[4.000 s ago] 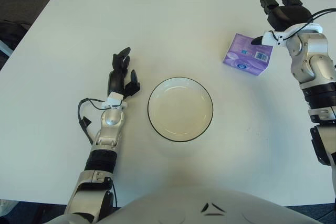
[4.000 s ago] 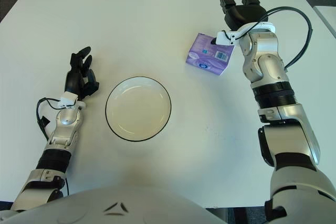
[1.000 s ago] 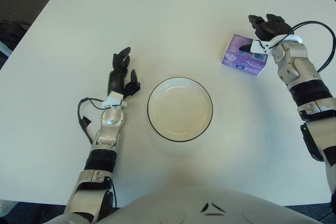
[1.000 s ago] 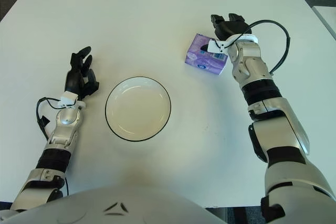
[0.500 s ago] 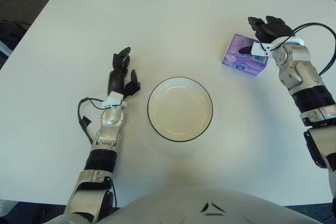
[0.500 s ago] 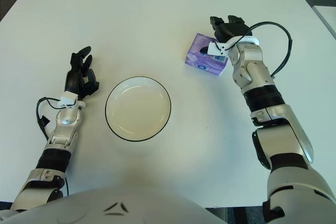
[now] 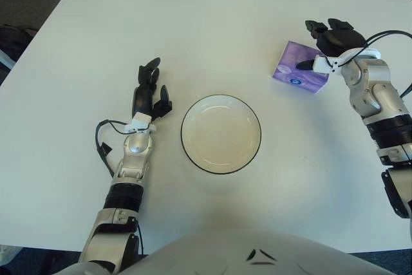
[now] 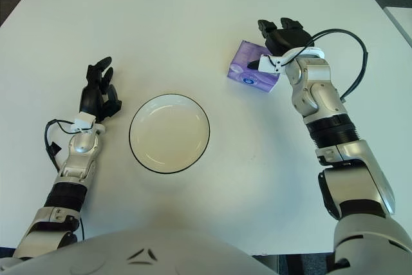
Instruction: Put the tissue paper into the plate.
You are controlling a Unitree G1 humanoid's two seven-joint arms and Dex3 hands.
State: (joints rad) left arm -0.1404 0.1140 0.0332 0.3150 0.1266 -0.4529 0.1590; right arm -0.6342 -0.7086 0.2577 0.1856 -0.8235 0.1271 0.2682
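Observation:
The purple tissue pack (image 7: 297, 66) will hold its shape when the robot lifts it, because the straight front edge (image 7: 294, 84) and square corners show a tightly filled block.
The purple tissue pack (image 7: 296, 74) lies flat on the white table, to the back right of the plate. My right hand (image 7: 324, 44) hovers at the pack's far right corner, its dark fingers (image 7: 317, 28) spread beyond the back edge and its thumb reaching over the pack's top. The fingers are not closed around it. A white plate with a dark rim (image 7: 183, 134) sits at the table's middle, with nothing in it. My left hand (image 7: 149, 91) shows left of the plate, fingers relaxed and holding nothing.
The white table (image 7: 77, 49) runs to a dark floor at the back. A black cable (image 7: 101, 143) loops beside my left forearm, and another (image 8: 351, 62) arcs out from my right wrist.
My right hand has come left and nearer from the table's back right corner onto the pack. In the last half second its forearm swung outward to the right.

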